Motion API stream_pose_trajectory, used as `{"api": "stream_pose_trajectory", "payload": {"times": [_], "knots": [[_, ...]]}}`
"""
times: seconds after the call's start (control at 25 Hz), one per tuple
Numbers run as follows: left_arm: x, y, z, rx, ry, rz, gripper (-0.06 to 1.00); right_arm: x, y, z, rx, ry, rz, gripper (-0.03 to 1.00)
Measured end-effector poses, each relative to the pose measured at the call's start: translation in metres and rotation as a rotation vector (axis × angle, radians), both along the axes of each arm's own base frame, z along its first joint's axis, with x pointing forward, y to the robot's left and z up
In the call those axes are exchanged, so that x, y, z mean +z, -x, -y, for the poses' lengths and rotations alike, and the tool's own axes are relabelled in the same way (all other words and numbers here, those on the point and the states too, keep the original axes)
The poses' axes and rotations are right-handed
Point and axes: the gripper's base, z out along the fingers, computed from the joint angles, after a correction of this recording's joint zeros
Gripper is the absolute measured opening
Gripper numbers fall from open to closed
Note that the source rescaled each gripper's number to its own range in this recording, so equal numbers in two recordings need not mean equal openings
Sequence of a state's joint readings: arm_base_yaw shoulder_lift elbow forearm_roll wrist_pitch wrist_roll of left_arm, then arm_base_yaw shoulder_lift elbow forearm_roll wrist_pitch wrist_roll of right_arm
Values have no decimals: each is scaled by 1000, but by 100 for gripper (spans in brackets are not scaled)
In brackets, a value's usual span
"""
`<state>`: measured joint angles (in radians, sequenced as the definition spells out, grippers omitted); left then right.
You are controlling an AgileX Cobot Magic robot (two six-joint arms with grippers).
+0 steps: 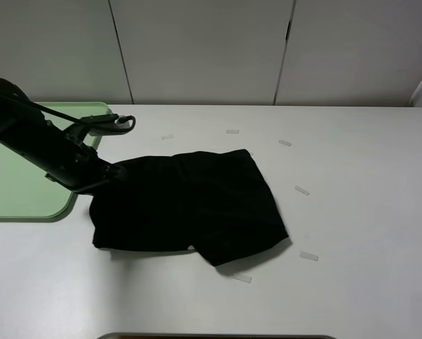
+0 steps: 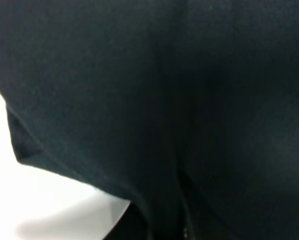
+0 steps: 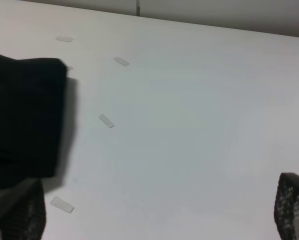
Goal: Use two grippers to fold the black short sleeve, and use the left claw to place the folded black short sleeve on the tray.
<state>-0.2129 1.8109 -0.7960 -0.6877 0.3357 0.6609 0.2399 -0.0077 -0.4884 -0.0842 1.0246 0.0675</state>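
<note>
The black short sleeve (image 1: 144, 212) is spread too wide next to the tray, so I should use my left gripper to bring the held end back over the other half (image 1: 236, 205) before I put it down.
The black short sleeve (image 1: 190, 205) lies folded on the white table, right of the pale green tray (image 1: 20, 205). My left claw (image 1: 114, 171) reaches across the tray's right edge and is shut on the shirt's upper left corner, where the cloth bunches up toward it. Black fabric (image 2: 139, 100) fills the left wrist view and hides the fingers. In the right wrist view my right gripper (image 3: 159, 215) stands open above bare table. One finger (image 3: 19, 215) is near the shirt's edge (image 3: 24, 115), the other finger (image 3: 294, 205) far apart. The right arm is out of the exterior view.
Small strips of clear tape (image 1: 301, 191) are scattered on the table around the shirt's right and far sides. A wall of pale panels (image 1: 204, 49) closes off the back. White table (image 1: 366, 212) stretches to the right of the shirt.
</note>
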Motion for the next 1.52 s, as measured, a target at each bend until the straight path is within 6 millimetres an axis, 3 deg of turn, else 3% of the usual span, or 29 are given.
{"api": "stream_pose_trajectory", "payload": {"times": [0.16,0.2,0.36,0.72,0.84,1.08,1.28,1.52], "knots": [[27,-11,-15,-80,-116,49,1,0,0,0,0,0,0,100],[41,-16,-16,-113,-142,53,1,0,0,0,0,0,0,100],[61,-21,-10,-147,-144,46,1,0,0,0,0,0,0,100],[71,-19,43,-217,41,172,1,0,0,0,0,0,0,100],[76,-13,73,-267,114,250,1,0,0,0,0,0,0,100],[80,5,110,-354,175,277,1,0,0,0,0,0,0,100],[80,19,130,-406,187,281,1,0,0,0,0,0,0,100],[74,16,137,-318,206,279,1,0,0,0,0,0,0,100]]}}
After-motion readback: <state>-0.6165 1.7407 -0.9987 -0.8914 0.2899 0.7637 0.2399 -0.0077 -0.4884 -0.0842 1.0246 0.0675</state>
